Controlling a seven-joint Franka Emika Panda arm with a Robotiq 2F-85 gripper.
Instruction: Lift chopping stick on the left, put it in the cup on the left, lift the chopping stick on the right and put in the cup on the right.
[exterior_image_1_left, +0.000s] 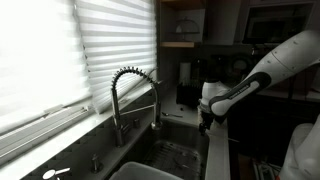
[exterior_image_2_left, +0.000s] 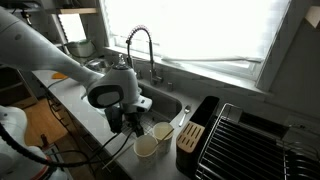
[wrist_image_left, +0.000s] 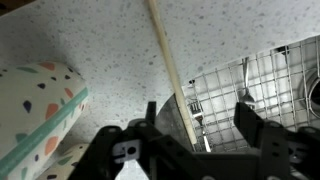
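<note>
I should centre my open gripper lower on the chopstick (wrist_image_left: 180, 92), around its end over the sink (wrist_image_left: 191, 134), before I close and lift, because the chopstick is nearer to one finger.
In the wrist view a pale wooden chopstick (wrist_image_left: 165, 60) lies on the speckled counter. It runs from the top middle down between my gripper's (wrist_image_left: 200, 115) fingers, closer to the left finger. The jaws are open and not clamped on it. A cream cup with coloured flecks (wrist_image_left: 40, 110) lies at the left, and a second cup's rim (wrist_image_left: 62, 160) shows below it. In an exterior view my gripper (exterior_image_2_left: 125, 120) hangs low over the counter beside two pale cups (exterior_image_2_left: 160, 130) (exterior_image_2_left: 146, 147). I see only one chopstick.
A sink with a wire grid and cutlery (wrist_image_left: 250, 75) lies right of the chopstick. A spring-neck faucet (exterior_image_2_left: 140, 45) stands behind the sink (exterior_image_2_left: 165, 100). A black holder (exterior_image_2_left: 195, 135) and a dish rack (exterior_image_2_left: 255, 140) stand beside the cups. The faucet also shows in an exterior view (exterior_image_1_left: 135, 90).
</note>
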